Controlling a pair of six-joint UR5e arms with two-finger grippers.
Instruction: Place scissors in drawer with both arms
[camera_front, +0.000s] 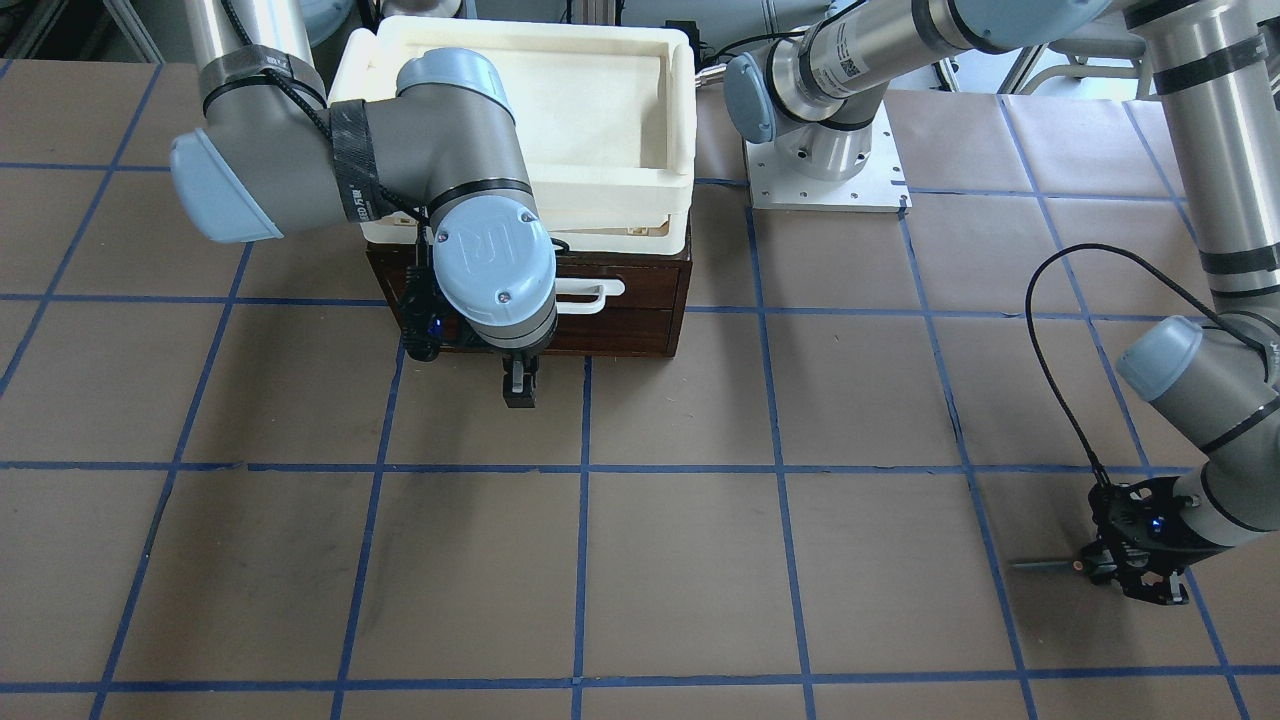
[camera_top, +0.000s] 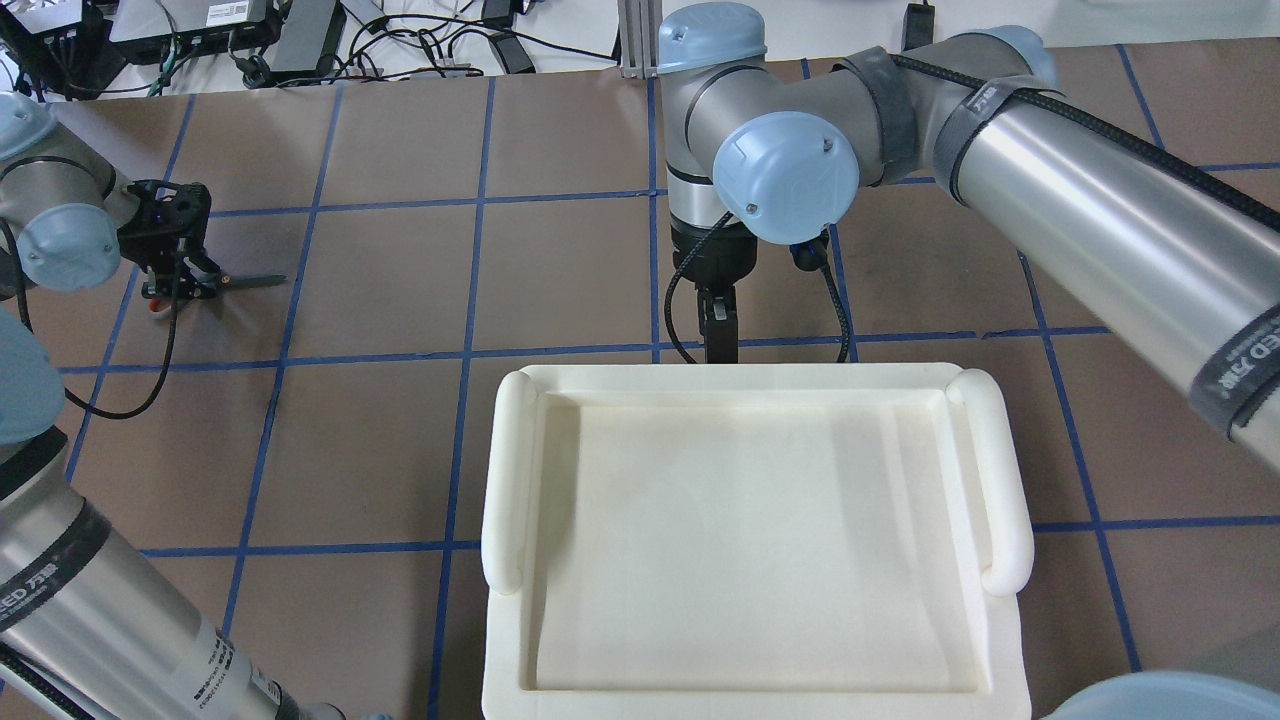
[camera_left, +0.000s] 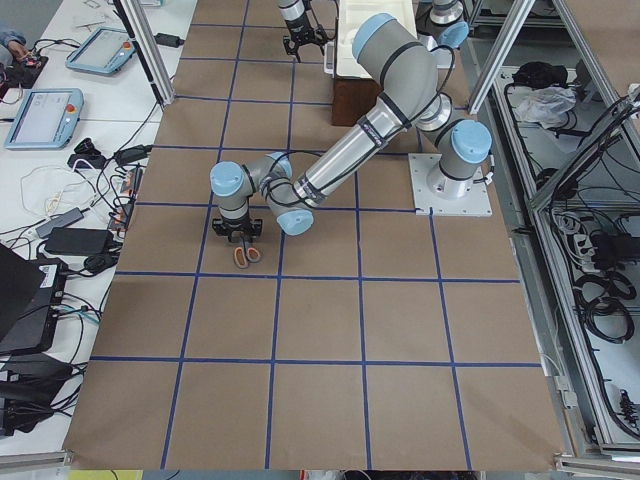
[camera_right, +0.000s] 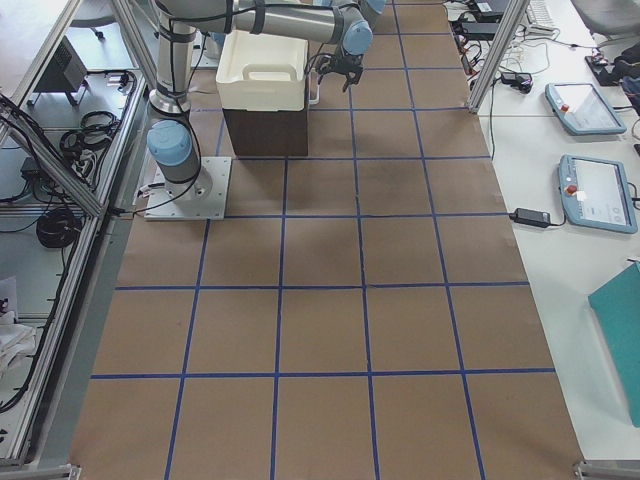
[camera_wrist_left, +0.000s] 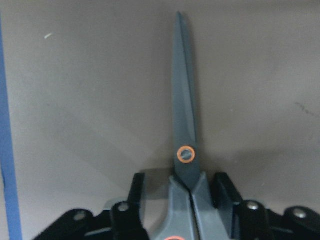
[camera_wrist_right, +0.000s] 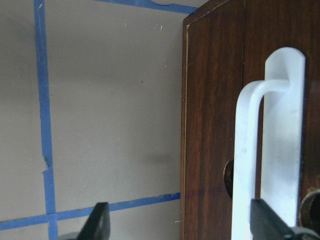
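Observation:
My left gripper's fingers straddle both handle shanks (camera_wrist_left: 191, 197) just behind the pivot, so the scissors (camera_front: 1041, 564) will stay shut and stick straight out when I lift them.
The scissors (camera_wrist_left: 184, 100) lie flat on the brown table at the robot's far left, with the dark blades closed and pointing away from the wrist. They also show in the overhead view (camera_top: 250, 281). My left gripper (camera_top: 175, 265) is low over them and open. Its fingers (camera_wrist_left: 137, 192) straddle the neck just behind the pivot, with a gap on one side. The dark brown drawer (camera_front: 620, 320) is closed under the white tray. My right gripper (camera_front: 519, 385) is open in front of the drawer. The drawer's white bar handle (camera_wrist_right: 247, 150) stands between its fingertips, close to one of them.
A cream-white plastic tray (camera_top: 510, 480) sits on top of the drawer cabinet. The left arm's white base plate (camera_front: 825, 180) is beside the cabinet. A black cable (camera_front: 1050, 380) loops from the left wrist. Blue tape lines grid the table.

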